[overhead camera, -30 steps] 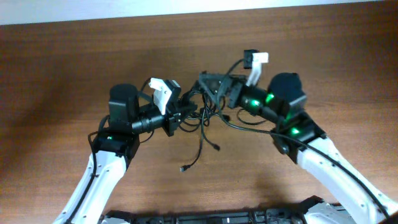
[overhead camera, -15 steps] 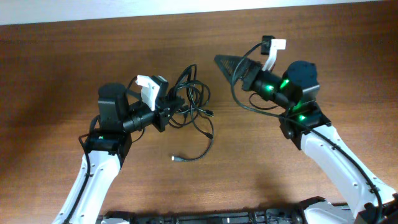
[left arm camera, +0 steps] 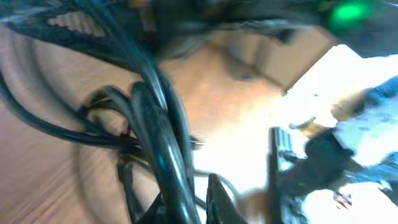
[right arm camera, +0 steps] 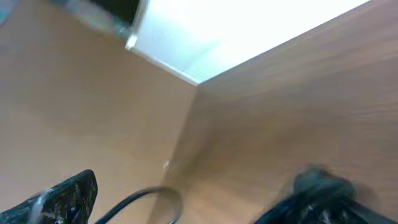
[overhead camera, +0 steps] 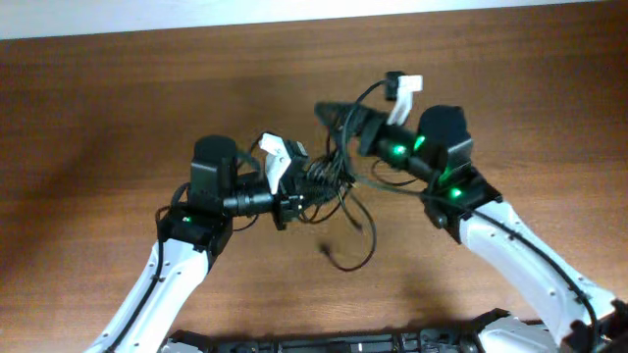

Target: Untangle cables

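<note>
The robot's left gripper should pull back the cords bunched tight [overhead camera: 340, 169] beside the right gripper and hold the bundle while the right gripper pulls a cord [overhead camera: 345, 135] free.
The cables [overhead camera: 339, 191] are a tangle of thin black cords bunched at the table's middle. One loose loop trails down to a small plug end [overhead camera: 329, 252]. My left gripper [overhead camera: 297, 193] is shut on the bundle. In the blurred left wrist view the cords [left arm camera: 158, 143] run thick between its jaws [left arm camera: 189, 202]. My right gripper [overhead camera: 336, 115] points left just above the bundle, with its fingers spread. In the right wrist view its jaws [right arm camera: 199, 199] are wide apart, with one cord loop [right arm camera: 152, 198] curving between them, ungripped.
The wooden table [overhead camera: 118, 108] reaches a pale wall strip [overhead camera: 294, 8] at the back. Thicker black arm wires [overhead camera: 378, 93] arch over the right wrist near its white camera mount [overhead camera: 402, 86]. A dark base edge [overhead camera: 334, 343] lies along the front.
My left gripper carried the cable bundle to the right, toward the table's middle. My right gripper swung back left and now sits above the bundle. The loose tail swung right.
</note>
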